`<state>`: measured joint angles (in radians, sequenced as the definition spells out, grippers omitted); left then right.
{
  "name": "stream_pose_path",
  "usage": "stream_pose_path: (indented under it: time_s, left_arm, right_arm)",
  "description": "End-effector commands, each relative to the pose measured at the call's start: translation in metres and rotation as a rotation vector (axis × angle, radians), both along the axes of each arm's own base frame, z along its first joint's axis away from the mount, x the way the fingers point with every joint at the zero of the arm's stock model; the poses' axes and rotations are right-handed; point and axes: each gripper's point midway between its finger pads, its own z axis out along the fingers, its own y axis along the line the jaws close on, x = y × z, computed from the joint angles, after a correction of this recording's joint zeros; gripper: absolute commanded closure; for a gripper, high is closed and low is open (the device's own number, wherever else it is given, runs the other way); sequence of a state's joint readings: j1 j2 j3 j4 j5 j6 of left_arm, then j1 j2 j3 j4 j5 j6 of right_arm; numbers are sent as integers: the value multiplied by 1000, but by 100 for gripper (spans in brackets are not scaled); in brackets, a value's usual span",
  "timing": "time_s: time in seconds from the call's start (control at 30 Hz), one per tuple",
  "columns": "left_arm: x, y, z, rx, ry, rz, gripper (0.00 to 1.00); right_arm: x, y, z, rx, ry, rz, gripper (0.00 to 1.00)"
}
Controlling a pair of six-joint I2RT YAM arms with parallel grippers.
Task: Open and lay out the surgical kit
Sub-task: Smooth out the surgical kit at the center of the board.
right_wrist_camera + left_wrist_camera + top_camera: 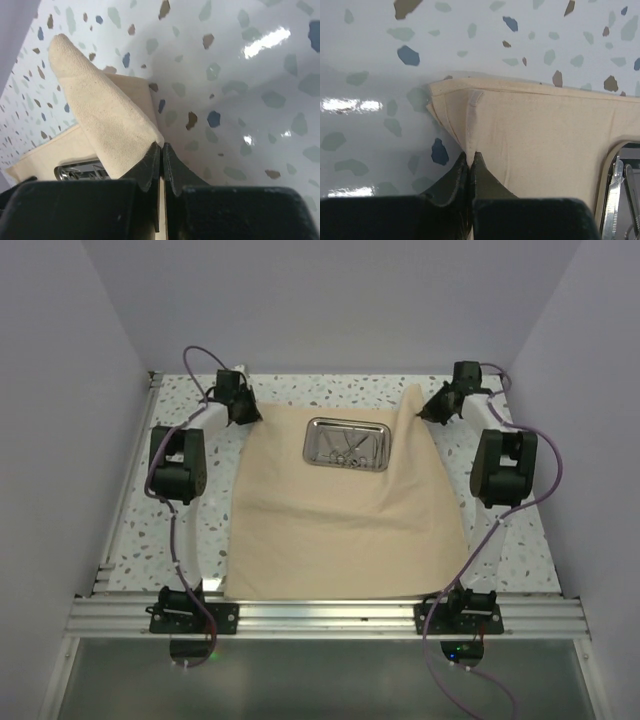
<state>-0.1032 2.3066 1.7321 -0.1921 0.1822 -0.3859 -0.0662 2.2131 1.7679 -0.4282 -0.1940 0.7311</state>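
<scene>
The cloth wrap bunches up into a peak next to my right gripper. Next, I pull the opposite far corner away with my left gripper to flatten the wrap.
The beige cloth wrap lies spread over the middle of the speckled table. The shiny steel tray sits on its far part, with thin silver scissor-like instruments inside. My left gripper is at the cloth's far left corner, shut on a pinched fold of cloth; its point in the left wrist view is at the fold. My right gripper is shut on the far right corner, lifted into a peak. The tray's edge shows in both wrist views.
Speckled tabletop lies bare to the left and right of the cloth. An aluminium rail runs along the near edge with both arm bases on it. Pale walls close in the back and sides.
</scene>
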Motion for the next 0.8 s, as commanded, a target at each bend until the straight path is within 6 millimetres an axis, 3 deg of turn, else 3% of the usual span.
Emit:
stream_pose_path:
  time_s: [0.0, 0.13, 0.17, 0.2, 0.27, 0.3, 0.33, 0.47, 0.6, 0.63, 0.73, 0.77]
  left_arm:
    - [27, 24, 22, 24, -33, 72, 100]
    - [41, 40, 32, 31, -56, 102, 100]
    - [50, 43, 43, 32, -86, 109, 100]
    - [52, 48, 35, 36, -67, 116, 100]
    - [65, 52, 51, 31, -101, 124, 100]
    - [65, 57, 42, 29, -78, 129, 100]
    - [72, 58, 53, 28, -105, 132, 100]
    - [82, 61, 57, 39, -135, 136, 100]
    - [84, 63, 58, 34, -129, 143, 100]
    - [79, 64, 50, 36, -110, 147, 99]
    - [74, 65, 46, 38, -108, 159, 84]
    - [74, 67, 44, 46, -103, 161, 61]
  right_arm:
    - [22, -4, 15, 9, -24, -26, 100]
    - [35, -12, 21, -1, -41, -49, 100]
    - [36, -15, 19, -3, -38, -56, 100]
    - [36, -16, 16, 0, -33, -60, 100]
    - [34, -18, 8, 5, -21, -69, 100]
    - [34, -20, 4, 4, -21, -73, 100]
    - [33, -22, -1, 1, -9, -77, 100]
    - [23, -25, -27, 23, 35, -90, 100]
    - [27, -29, -36, 22, 38, -86, 100]
    - [29, -29, -37, 43, 34, -81, 100]
    - [35, -30, -40, 46, 31, -82, 100]
    - [34, -28, -41, 46, 40, -77, 100]
